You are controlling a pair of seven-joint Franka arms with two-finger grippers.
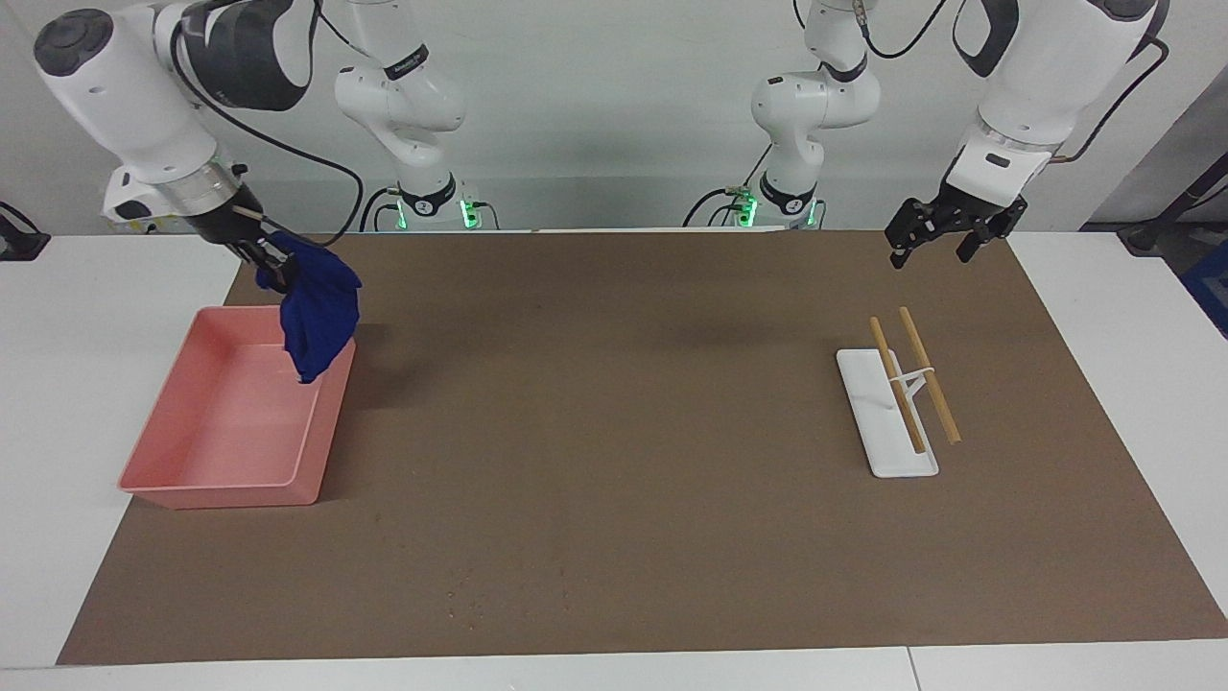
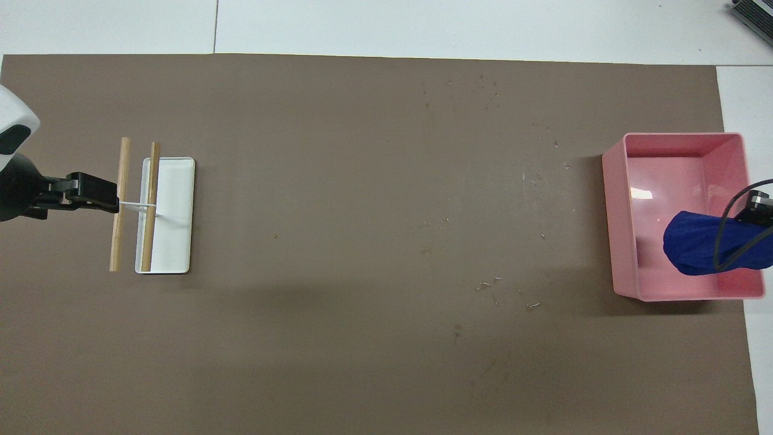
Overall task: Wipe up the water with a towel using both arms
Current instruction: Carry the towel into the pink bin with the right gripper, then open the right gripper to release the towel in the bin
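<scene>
My right gripper is holding the dark blue towel [image 1: 319, 313], which hangs bunched over the open pink bin [image 1: 240, 420]. It should go on lowering the towel until the towel is inside the bin's sides, then let go.
My right gripper [image 1: 273, 264] is shut on a dark blue towel [image 1: 319, 317] and holds it bunched and hanging over the end of a pink bin [image 1: 206, 494] nearer to the robots. In the overhead view the towel [image 2: 703, 251] covers that gripper's fingers. My left gripper [image 1: 931, 251] is open and empty, up in the air over the mat by the wooden rack; it also shows in the overhead view [image 2: 112, 200]. The water [image 2: 483, 90] is a faint scatter of droplets on the brown mat, mostly between the bin and the middle of the mat; it also shows in the facing view [image 1: 462, 600].
A white rack base [image 1: 878, 437] with two wooden rods [image 1: 929, 374] stands toward the left arm's end of the table. The pink bin [image 2: 622, 241] stands at the right arm's end. The brown mat [image 1: 614, 403] covers most of the white table.
</scene>
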